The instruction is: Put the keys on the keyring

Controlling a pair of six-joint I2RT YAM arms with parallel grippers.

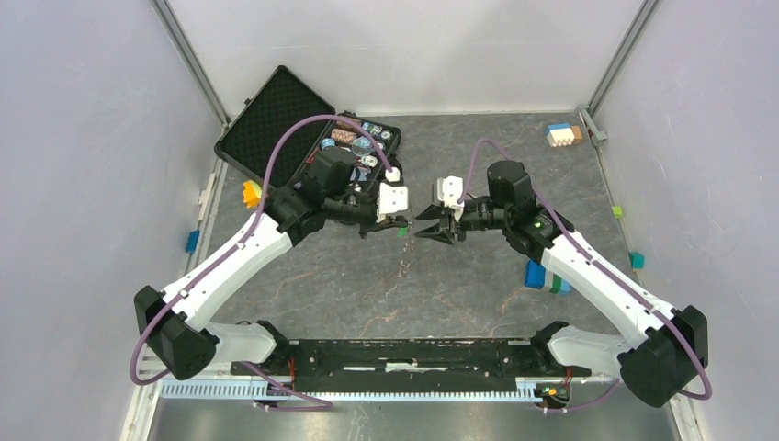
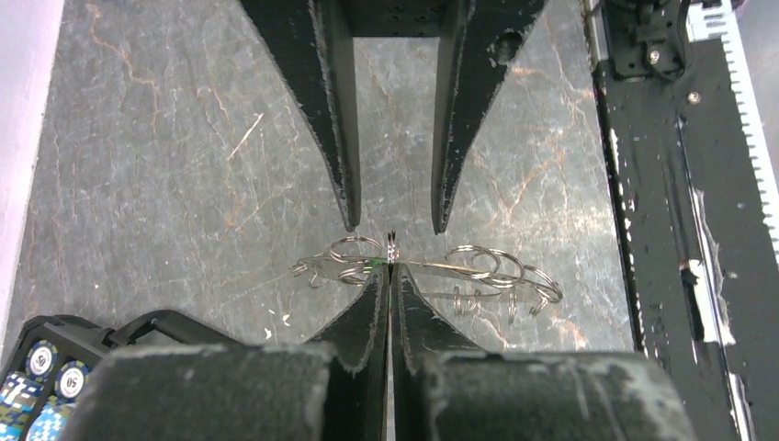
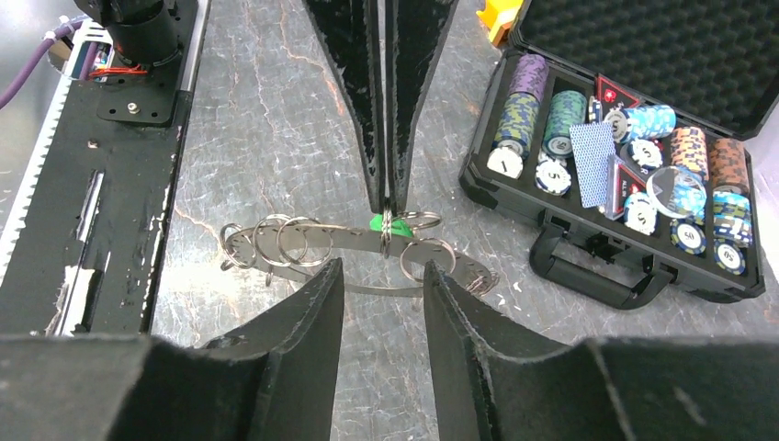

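My left gripper is pinching the small ring (image 3: 386,237) next to the green-headed key (image 3: 402,227). Next, my right gripper takes that ring so that my left gripper can grab the key.
My left gripper (image 1: 401,223) is shut; its tips (image 2: 390,266) pinch a small ring next to the tiny green-headed key (image 3: 378,223) at the rim of the keyring (image 3: 354,237). The keyring is a thin grey ring seen almost edge-on (image 2: 441,267), held well above the table. Several small grey rings hang along it, also seen in the left wrist view (image 2: 478,262). My right gripper (image 1: 430,230) is open and empty, facing the left one. Its fingers straddle the keyring's near side (image 3: 381,268) without touching it.
An open black case of poker chips (image 1: 276,115) lies at the back left, close to the keyring (image 3: 643,184). A yellow block (image 1: 250,194), blue and green blocks (image 1: 542,276) and white and orange blocks (image 1: 562,134) sit around. The black base rail (image 1: 404,354) runs along the near edge.
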